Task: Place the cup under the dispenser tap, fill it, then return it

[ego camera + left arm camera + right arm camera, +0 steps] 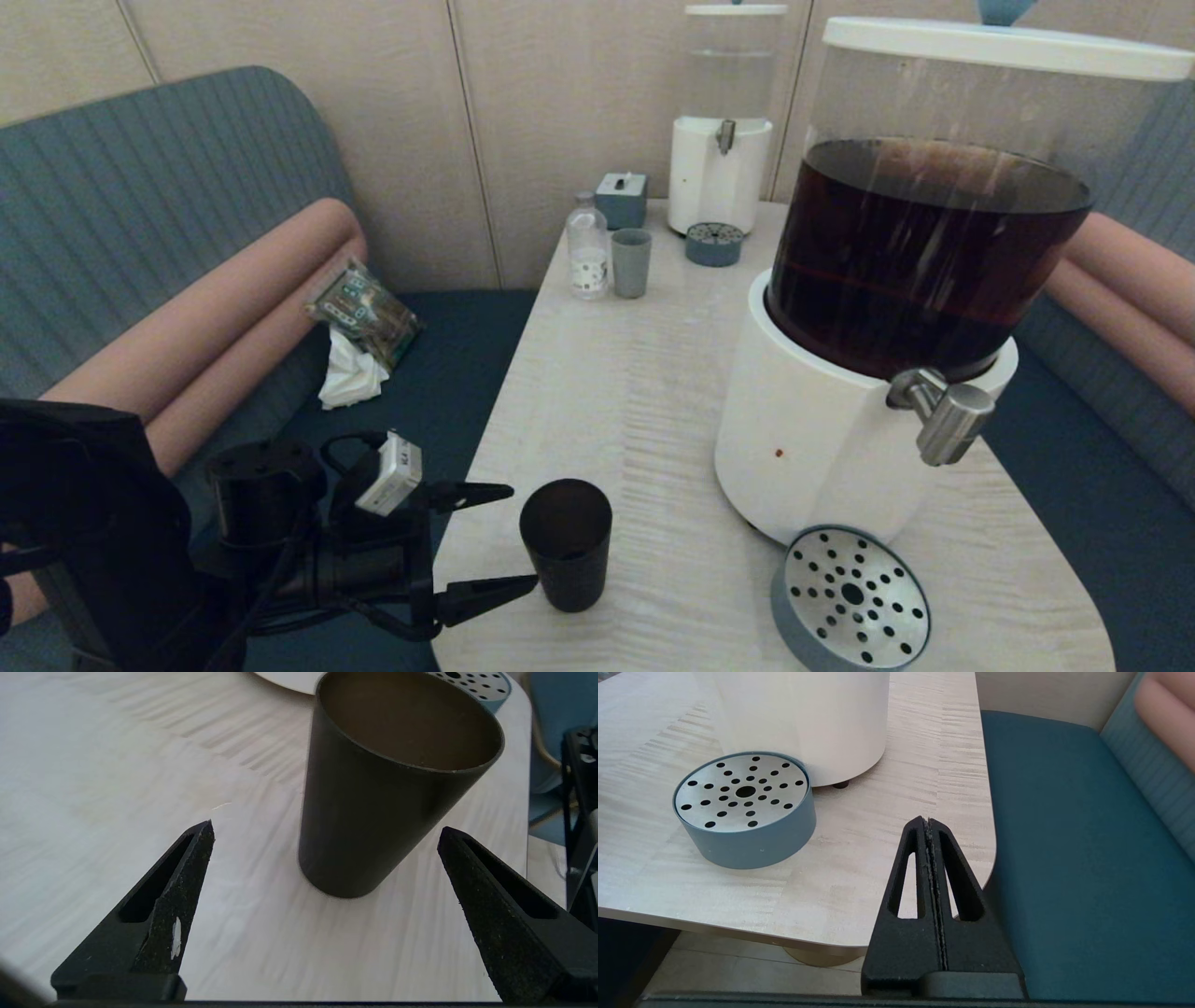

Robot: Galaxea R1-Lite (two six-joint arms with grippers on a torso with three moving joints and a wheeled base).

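My left gripper's wide-open fingers are in line with the upright small black cup (566,539), so I should keep moving forward until they are on either side of its side (572,581), then close them.
The small black cup (566,543) (387,788) stands upright on the table's near left part. My left gripper (523,537) (326,828) is open just left of the cup, its fingertips (205,835) a short way off and not touching it. The brushed-steel dispenser tap (948,420) juts from the big white-based dispenser (822,448) holding dark brown liquid. A round perforated drip tray (851,602) (742,807) lies below the tap. My right gripper (928,821) is shut on nothing, low at the table's near right corner, out of the head view.
A smaller dispenser (721,140) with clear liquid and its own drip tray (714,245) stand at the table's far end. Beside them are a grey-blue cup (631,263), a clear bottle (588,247) and a small box (622,199). Blue bench seats (1083,858) flank the table (635,392).
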